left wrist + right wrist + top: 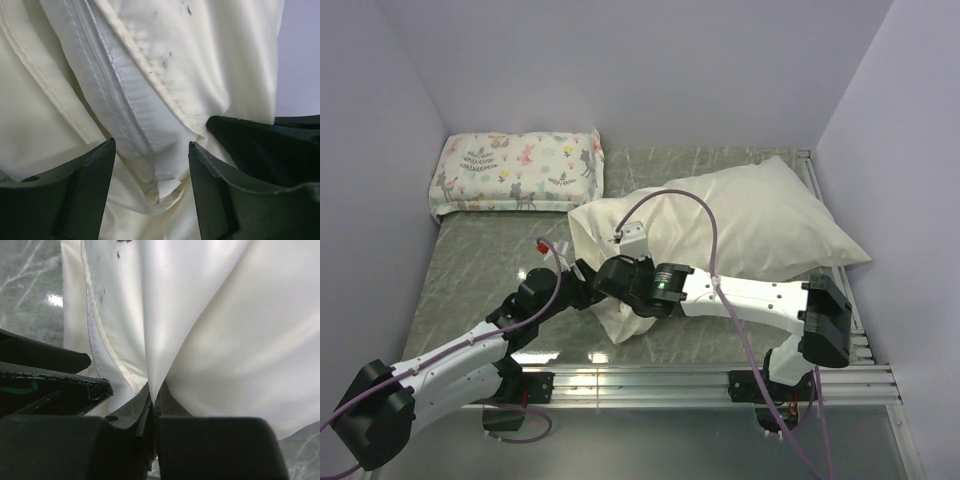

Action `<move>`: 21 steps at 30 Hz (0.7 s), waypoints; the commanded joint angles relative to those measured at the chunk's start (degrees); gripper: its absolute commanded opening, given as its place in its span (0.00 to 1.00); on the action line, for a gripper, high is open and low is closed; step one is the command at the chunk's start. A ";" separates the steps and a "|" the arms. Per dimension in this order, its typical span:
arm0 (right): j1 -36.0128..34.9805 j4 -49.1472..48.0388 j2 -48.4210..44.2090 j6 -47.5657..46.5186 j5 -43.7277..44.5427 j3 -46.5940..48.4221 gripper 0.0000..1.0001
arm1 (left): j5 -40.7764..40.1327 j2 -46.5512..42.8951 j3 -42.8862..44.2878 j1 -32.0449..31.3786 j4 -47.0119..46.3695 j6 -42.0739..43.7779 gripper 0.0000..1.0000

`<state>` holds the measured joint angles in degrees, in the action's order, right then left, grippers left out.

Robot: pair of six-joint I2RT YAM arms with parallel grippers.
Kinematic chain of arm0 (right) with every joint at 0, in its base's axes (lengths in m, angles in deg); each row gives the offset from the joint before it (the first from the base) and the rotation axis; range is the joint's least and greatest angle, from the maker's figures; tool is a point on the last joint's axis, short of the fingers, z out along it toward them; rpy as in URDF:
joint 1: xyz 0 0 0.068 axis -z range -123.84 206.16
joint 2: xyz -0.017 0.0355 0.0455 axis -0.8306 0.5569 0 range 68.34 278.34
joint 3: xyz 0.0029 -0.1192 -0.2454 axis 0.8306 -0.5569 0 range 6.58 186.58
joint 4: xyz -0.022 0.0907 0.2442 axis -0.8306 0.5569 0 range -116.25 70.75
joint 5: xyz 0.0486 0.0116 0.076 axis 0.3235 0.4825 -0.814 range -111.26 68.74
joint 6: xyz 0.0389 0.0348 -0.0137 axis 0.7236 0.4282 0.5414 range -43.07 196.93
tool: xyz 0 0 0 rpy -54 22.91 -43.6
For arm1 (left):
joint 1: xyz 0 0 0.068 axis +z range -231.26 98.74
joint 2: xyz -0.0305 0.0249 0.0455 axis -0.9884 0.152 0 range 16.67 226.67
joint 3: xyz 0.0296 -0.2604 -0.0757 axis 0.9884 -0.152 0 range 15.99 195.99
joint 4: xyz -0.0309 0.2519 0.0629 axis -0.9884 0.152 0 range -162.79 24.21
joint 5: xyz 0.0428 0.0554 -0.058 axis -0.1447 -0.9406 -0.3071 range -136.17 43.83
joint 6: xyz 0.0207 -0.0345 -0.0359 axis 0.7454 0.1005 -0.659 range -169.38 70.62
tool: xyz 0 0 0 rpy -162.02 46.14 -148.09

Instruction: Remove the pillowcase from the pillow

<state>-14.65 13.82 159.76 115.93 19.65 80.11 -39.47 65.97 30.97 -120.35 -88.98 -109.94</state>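
The pillow's stitched seam (119, 82) lies unheld between the pillowcase hems, so next my left gripper clamps that seam alone (150, 149) before my right gripper peels the pillowcase back.
The cream pillowcase (750, 225) covers the plump pillow at the right of the table; its open end hangs down at the front left (615, 320). My right gripper (606, 276) is shut on a fold of the pillowcase (200, 315), pinched at the jaw tips (152, 390). My left gripper (580, 283) is open right next to it, its jaws (150, 145) either side of the opening. There the whiter pillow (120, 90) with its stitched seam shows between cream hems (35, 95). A right finger (260, 145) is beside it.
A small floral animal-print pillow (518, 170) lies at the back left corner. The grey-green marbled table (470, 260) is walled on three sides. Metal rails run along the front (700, 380) and right (860, 320) edges.
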 commanded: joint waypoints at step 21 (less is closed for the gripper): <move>1.46 -1.40 -15.83 6.61 -0.65 -13.67 0.00 | 3.84 15.11 4.97 -0.11 -14.13 1.75 0.79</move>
<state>-13.05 13.82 146.25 121.00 19.89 69.12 -37.31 78.42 33.38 -120.35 -96.15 -109.15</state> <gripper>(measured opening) 0.010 0.788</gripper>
